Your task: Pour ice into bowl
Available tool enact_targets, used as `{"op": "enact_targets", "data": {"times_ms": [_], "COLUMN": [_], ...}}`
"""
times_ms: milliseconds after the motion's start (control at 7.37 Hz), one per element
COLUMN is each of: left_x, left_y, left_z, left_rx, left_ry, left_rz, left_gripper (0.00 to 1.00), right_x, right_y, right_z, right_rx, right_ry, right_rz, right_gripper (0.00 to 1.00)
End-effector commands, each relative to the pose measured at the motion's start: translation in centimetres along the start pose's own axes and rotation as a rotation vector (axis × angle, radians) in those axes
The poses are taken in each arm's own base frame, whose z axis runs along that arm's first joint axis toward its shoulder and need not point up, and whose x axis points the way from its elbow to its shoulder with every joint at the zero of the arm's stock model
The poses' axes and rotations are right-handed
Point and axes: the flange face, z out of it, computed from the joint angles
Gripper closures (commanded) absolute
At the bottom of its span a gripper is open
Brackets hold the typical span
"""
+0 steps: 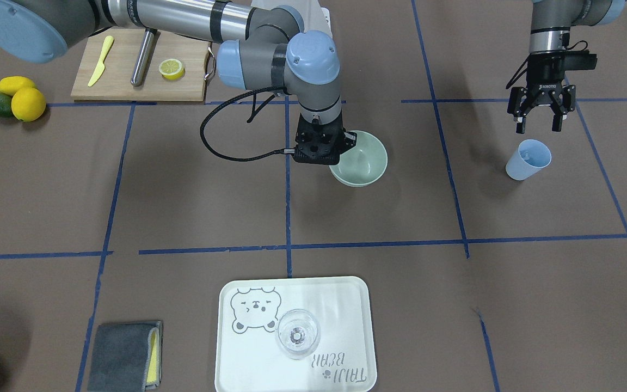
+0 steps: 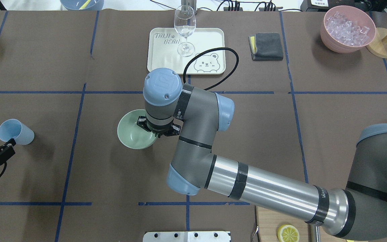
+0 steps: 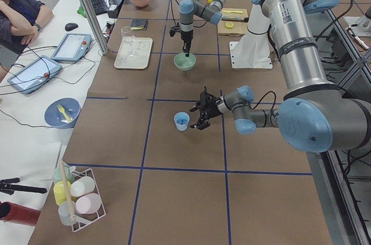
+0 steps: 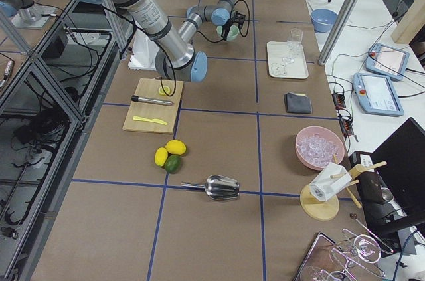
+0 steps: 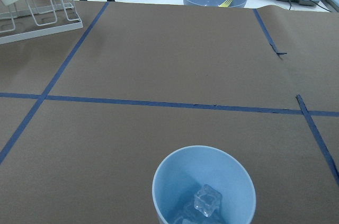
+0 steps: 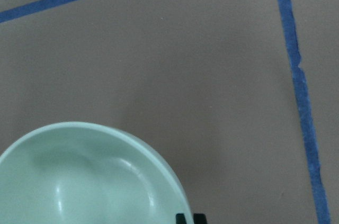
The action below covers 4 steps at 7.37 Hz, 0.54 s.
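My gripper will send all the ice cubes (image 5: 207,200) tumbling into the bowl when I pour, as their separate edges show below the blue cup's wide opening (image 5: 204,173).
The sage-green bowl (image 1: 367,161) sits at the table's middle and also shows in the overhead view (image 2: 132,135) and the right wrist view (image 6: 79,181). It looks empty. My right gripper (image 1: 339,146) reaches straight down and is shut on the bowl's rim. A blue cup (image 1: 529,159) stands far off on my left side. In the left wrist view the cup (image 5: 204,184) holds clear ice cubes (image 5: 207,200). My left gripper (image 1: 536,128) is open and empty, just beside and above the cup, not touching it.
A white bear tray (image 2: 160,57) with a stemmed glass (image 2: 184,30), a grey cloth (image 2: 266,46) and a pink container of ice (image 2: 347,28) stand along the far edge. A cutting board (image 1: 128,81), lemons (image 1: 26,102) and a metal scoop (image 4: 220,188) lie on my right.
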Motion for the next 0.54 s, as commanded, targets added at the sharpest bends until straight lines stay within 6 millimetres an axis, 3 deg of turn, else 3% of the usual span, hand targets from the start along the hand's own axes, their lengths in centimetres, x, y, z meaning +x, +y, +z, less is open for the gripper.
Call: {"op": "enact_targets", "data": {"times_ms": [0, 136, 407], "left_x": [0.5, 0.9, 0.2], "left_y": [1.4, 2.1, 2.9], "left_z": [2.0, 2.9, 3.7], "left_rx": [0.049, 0.065, 0.107], "left_ry": [-0.009, -0.012, -0.032], "left_rz": [0.007, 0.010, 0.033], "left_gripper": [0.00, 0.00, 0.00], "right_x": [-0.4, -0.5, -1.5], "right_y": [-0.3, -0.3, -0.3], "right_z": [1.5, 1.5, 0.4], "right_rx": [0.018, 0.020, 0.031], "right_ry": [-0.009, -0.022, -0.053], "right_rz": [-0.006, 0.014, 0.048], "right_gripper": [0.91, 0.01, 0.00]}}
